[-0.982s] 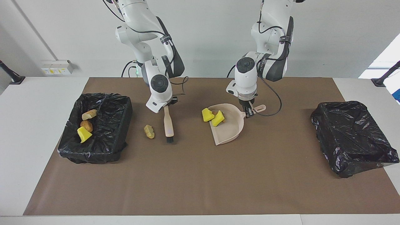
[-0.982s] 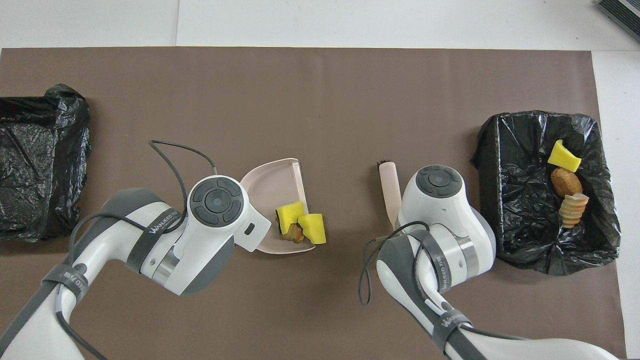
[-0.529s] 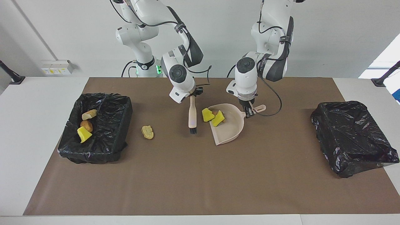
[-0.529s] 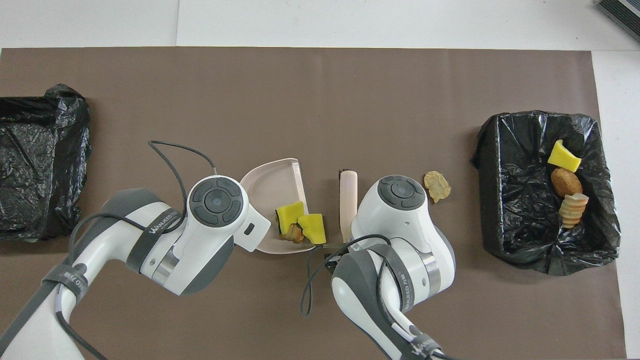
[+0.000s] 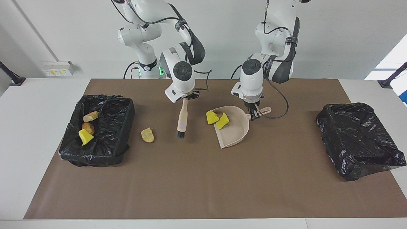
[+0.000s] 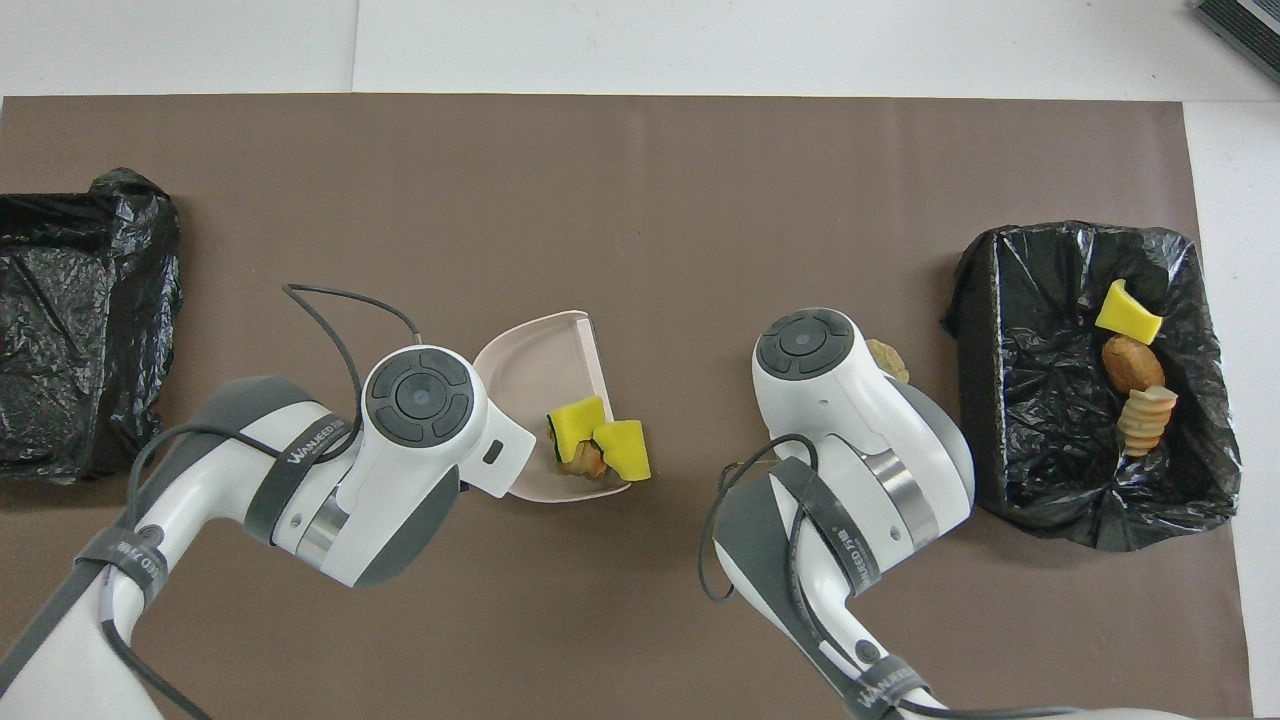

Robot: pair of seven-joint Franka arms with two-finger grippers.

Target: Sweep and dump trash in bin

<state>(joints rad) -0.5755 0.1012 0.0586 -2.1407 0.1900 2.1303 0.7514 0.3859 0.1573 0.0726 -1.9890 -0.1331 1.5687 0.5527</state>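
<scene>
The beige lump [image 5: 147, 135] is on the bin's side of the brush. My right gripper should move the brush behind the lump [image 5: 136, 135] and then sweep back toward the dustpan.
My right gripper [image 5: 187, 98] is shut on the top of a beige brush [image 5: 182, 116], whose black bristles point down at the mat. A pale beige lump of trash [image 5: 147, 135] lies on the mat between the brush and the black-lined bin [image 5: 125, 127]. My left gripper [image 5: 253, 115] is shut on the handle of the pink dustpan [image 5: 235, 132]. Two yellow wedges [image 5: 211, 117] [image 5: 222, 121] and an orange-brown piece [image 6: 585, 462] sit at the pan's mouth. In the overhead view the right arm hides the brush and part of the lump [image 6: 888, 358].
The bin [image 6: 975, 290] at the right arm's end holds a yellow wedge [image 6: 1128, 312], a brown piece [image 6: 1132, 365] and a beige piece [image 6: 1146, 420]. A second black-lined bin [image 5: 359, 140] stands at the left arm's end. Brown mat [image 5: 203, 184] covers the table.
The right gripper swung the brush up beside the dustpan, then back toward the lump. The lump slid slightly toward the bin. The left gripper and dustpan shifted only a little.
</scene>
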